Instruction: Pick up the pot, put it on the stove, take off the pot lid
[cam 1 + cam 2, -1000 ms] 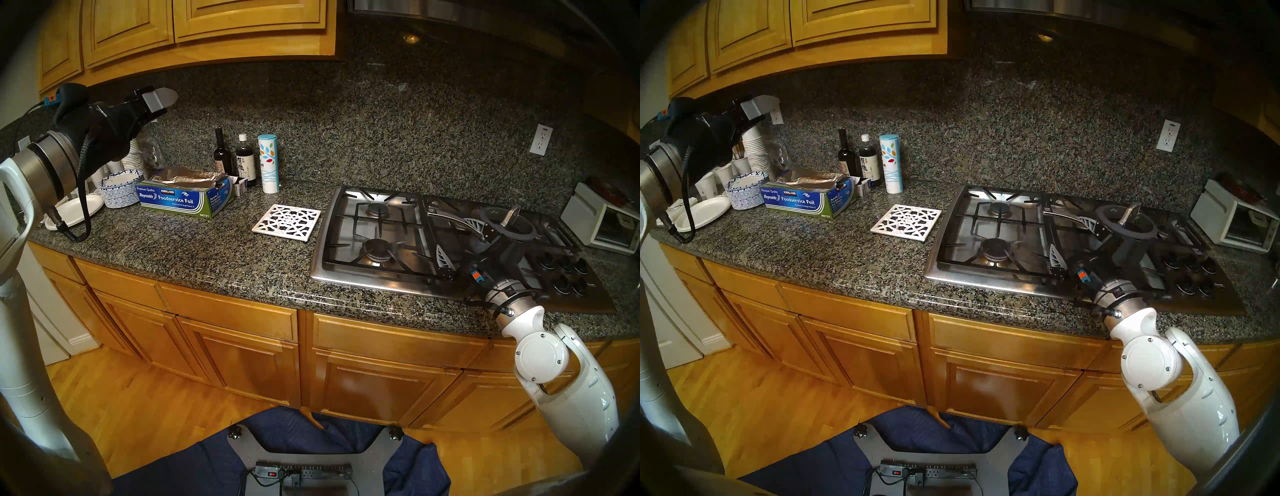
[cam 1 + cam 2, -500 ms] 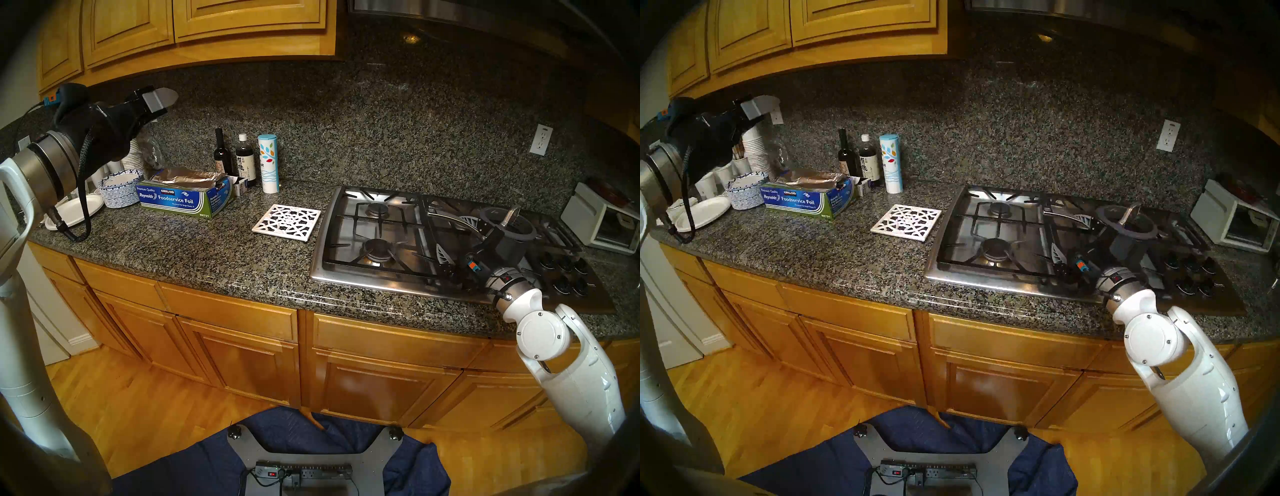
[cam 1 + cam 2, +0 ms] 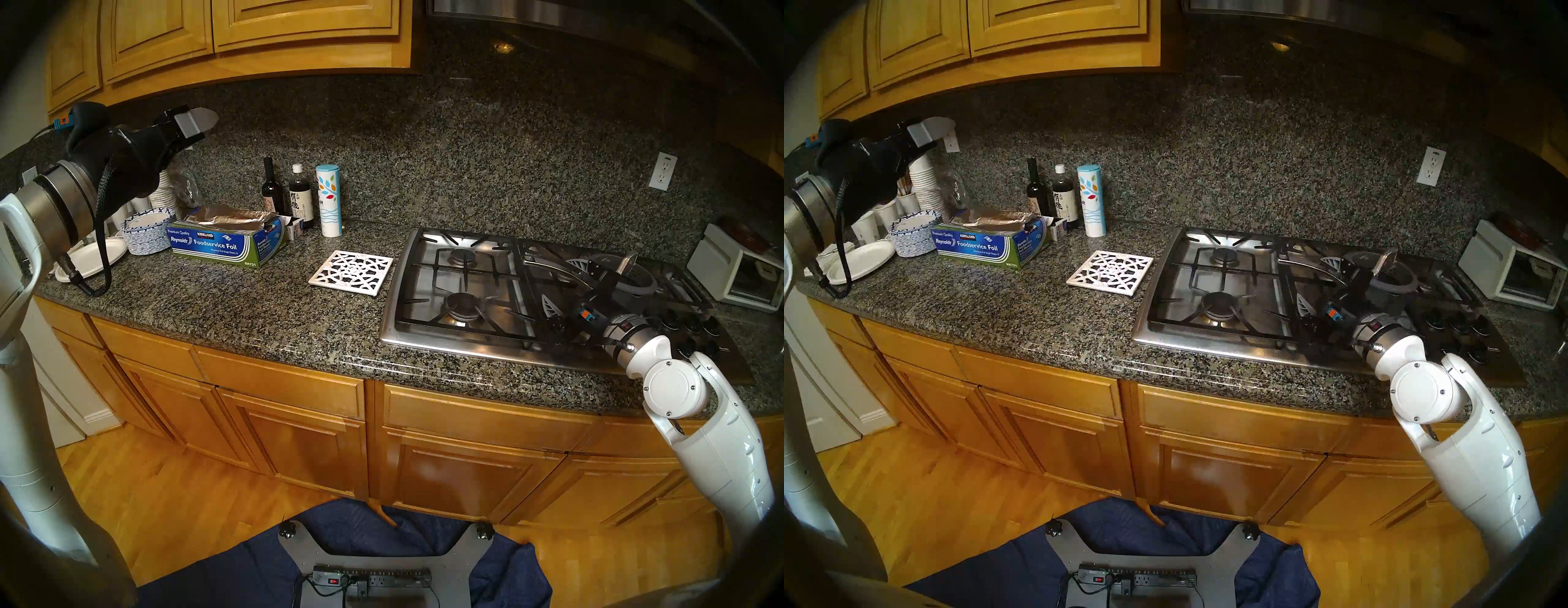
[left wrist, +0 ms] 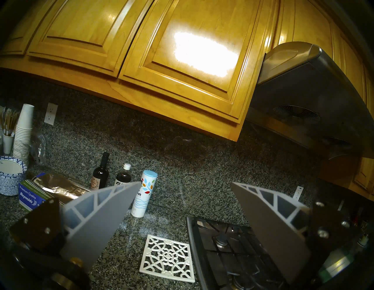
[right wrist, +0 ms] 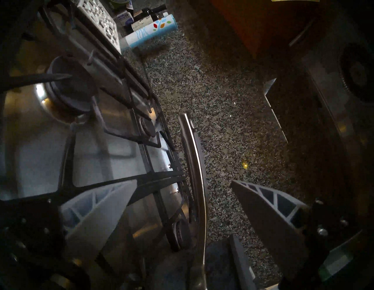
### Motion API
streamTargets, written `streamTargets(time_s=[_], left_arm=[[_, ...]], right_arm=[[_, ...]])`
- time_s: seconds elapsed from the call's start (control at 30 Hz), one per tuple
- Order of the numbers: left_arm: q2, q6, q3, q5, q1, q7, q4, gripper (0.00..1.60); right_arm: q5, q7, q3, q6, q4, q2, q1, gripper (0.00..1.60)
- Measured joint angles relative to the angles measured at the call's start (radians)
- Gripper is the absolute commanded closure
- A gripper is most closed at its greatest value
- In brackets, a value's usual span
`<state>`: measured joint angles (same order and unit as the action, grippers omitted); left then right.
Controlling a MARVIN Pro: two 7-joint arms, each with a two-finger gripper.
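Note:
My gripper will bring the pot lid (image 3: 638,277) along when it carries the pot, because the loop handle (image 3: 626,263) stands upright on the level pot lid.
The pot sits on a right-hand burner of the stove (image 3: 424,335) with the pot lid (image 3: 636,278) on it, loop handle upright. Its body is mostly hidden behind my right wrist. The pot's long silver handle (image 3: 547,266) points left over the grates. My right gripper (image 3: 558,282) is open, one finger on each side of that handle, not closed on it. In the right wrist view the handle (image 5: 194,172) runs up between the spread fingers (image 5: 95,212). My left gripper (image 3: 199,121) hangs high at the far left, open and empty (image 4: 186,183).
A white lattice trivet (image 3: 351,271) lies on the granite just left of the stove. Further left are a foil box (image 3: 225,242), bottles, a salt canister (image 3: 329,199) and paper plates. A toaster oven (image 3: 734,271) stands right of the stove; black knobs (image 3: 691,331) at its front right.
My right wrist and forearm have moved toward the back right, carrying the open fingers slightly rearward along the pot's handle. Pot, lid and left arm have not moved.

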<state>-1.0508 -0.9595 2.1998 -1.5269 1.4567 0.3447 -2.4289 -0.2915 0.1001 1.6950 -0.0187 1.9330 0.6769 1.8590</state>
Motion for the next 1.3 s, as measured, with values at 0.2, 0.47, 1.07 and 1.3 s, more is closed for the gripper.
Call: streamTargets(time_s=[0.2,0.47,1.07,1.3], left_arm=[[0.0,0.0,0.0,0.0,0.0,0.0,0.0,0.0],[0.0,0.0,0.0,0.0,0.0,0.0,0.0,0.0],[0.001,0.0,0.0,-0.001,0.0,0.0,0.0,0.0],[0.001,0.0,0.0,-0.002,0.001,0.001,0.0,0.0]], right_arm=[[-0.014,0.007,-0.022,0.003,-0.025,-0.009,-0.044,0.0],[-0.064,0.055,-0.078,-0.064,-0.059,-0.034,-0.101,0.0],[-0.1,0.148,-0.137,-0.146,-0.062,-0.041,-0.185,0.0],[-0.102,0.172,-0.143,-0.156,-0.062,-0.041,-0.202,0.0]])
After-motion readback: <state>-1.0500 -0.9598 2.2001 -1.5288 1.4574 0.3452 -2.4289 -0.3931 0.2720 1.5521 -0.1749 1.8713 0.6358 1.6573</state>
